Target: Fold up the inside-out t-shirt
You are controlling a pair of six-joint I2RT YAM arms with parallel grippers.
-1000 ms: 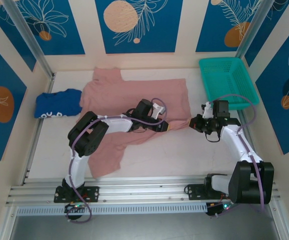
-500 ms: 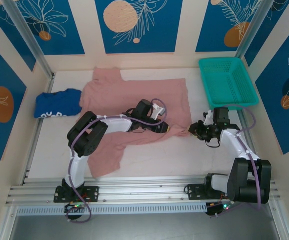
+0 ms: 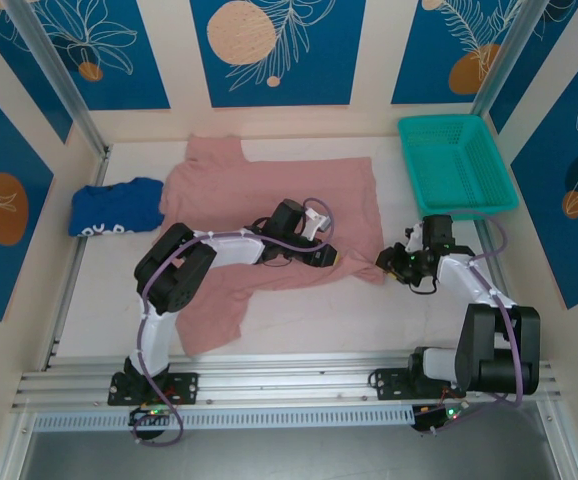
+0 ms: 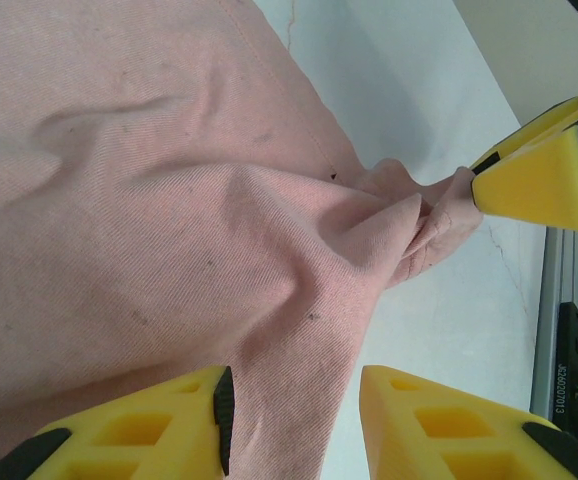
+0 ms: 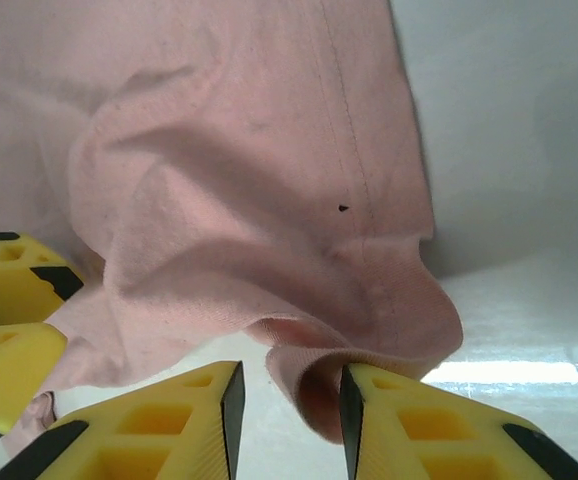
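Observation:
The curled hem (image 5: pixel 314 392) only touches a finger of the robot's right gripper, so the robot should move that gripper's open fingers inward over the hem's near edge (image 5: pixel 281 352) and pinch before folding.
The t-shirt (image 3: pixel 269 185) is dusty pink and lies spread over the table's middle, one sleeve toward the back wall. Its near right corner is bunched between the two grippers. My left gripper (image 3: pixel 337 258) rests low on that corner. In the left wrist view its jaws (image 4: pixel 294 420) stand open with shirt fabric (image 4: pixel 169 200) lying loose under them. My right gripper (image 3: pixel 387 262) meets the same corner from the right. In the right wrist view it is open (image 5: pixel 289 420), and a curled fold of hem (image 5: pixel 369 340) touches its right pad without being pinched.
A royal-blue garment (image 3: pixel 116 207) lies bundled at the left wall. A teal basket (image 3: pixel 456 160) stands at the back right. Bare white table (image 3: pixel 349 310) runs along the near side up to the metal rail.
The right gripper has come down and toward the near edge, and its jaws have parted. The stretched shirt corner has slackened onto the table. The left jaws have widened a little.

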